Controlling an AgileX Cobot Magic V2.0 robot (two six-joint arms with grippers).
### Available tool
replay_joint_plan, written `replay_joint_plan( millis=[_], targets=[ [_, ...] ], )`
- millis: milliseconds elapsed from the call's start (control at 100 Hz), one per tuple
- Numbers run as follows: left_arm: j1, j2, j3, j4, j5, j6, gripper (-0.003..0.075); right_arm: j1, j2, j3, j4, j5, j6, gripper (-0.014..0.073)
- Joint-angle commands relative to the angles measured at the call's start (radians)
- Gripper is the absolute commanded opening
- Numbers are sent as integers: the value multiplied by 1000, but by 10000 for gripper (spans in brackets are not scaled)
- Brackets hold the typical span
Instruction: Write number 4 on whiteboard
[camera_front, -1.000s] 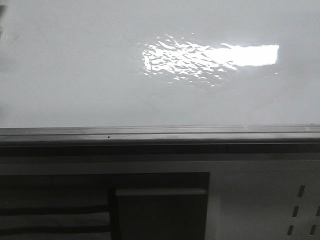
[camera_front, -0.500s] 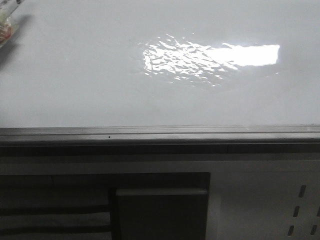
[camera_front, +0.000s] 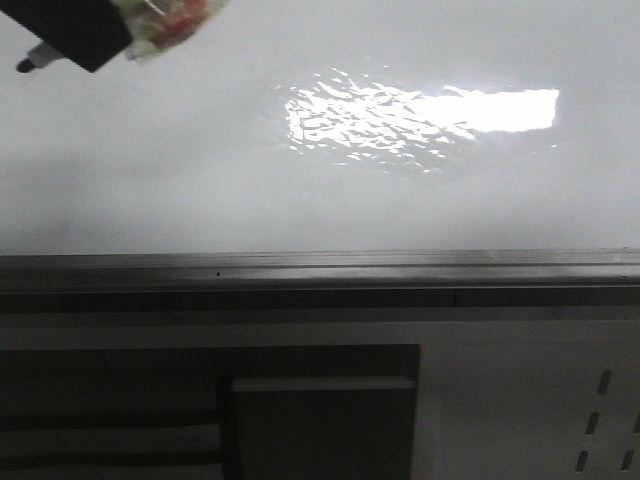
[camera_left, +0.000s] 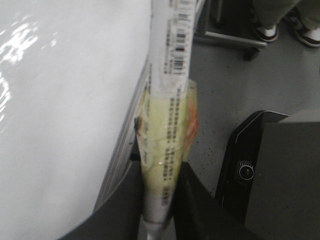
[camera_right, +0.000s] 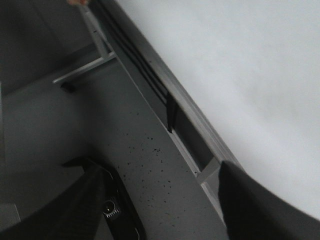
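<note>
Next, I take the marker by its white end (camera_left: 176, 47) with my right gripper before writing the 4, because the marker's tip (camera_front: 25, 66) points back toward my left gripper's wrist.
The whiteboard (camera_front: 320, 190) fills the upper front view, with a bright glare patch (camera_front: 430, 112) and a grey edge rail (camera_front: 320, 268). No number 4 shows on it. My left gripper (camera_front: 75, 30) reaches in at the top left corner, shut on a marker whose dark tip (camera_front: 27, 63) hangs close to the board. In the left wrist view the gripper (camera_left: 160, 200) clamps the taped, labelled marker (camera_left: 170, 100) beside the whiteboard (camera_left: 60, 100). My right gripper (camera_right: 160, 200) is open and empty, off the edge of the whiteboard (camera_right: 240, 65).
A dark slotted cabinet (camera_front: 320, 420) stands below the rail. The wrist views show the speckled grey floor (camera_left: 235, 90), a black base unit with a camera (camera_left: 245, 170), a wheeled metal frame (camera_left: 230, 40) and a person's shoes (camera_left: 270, 31).
My left gripper with the marker has come further into the front view, moving right along the top left corner of the board.
</note>
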Motion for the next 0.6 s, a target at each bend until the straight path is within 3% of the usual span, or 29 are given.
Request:
replay_joint_plan(
  millis=[0, 200, 590],
  targets=[
    [-68, 17, -55, -35, -30, 32, -20, 67, 57, -69, 81, -22, -151, 436],
    [-158, 83, -104, -35, -47, 99, -20, 167, 154, -140, 132, -74, -202, 436],
    [-180, 92, -124, -35, -102, 102, -20, 188, 189, -143, 216, -83, -284, 436]
  ],
)
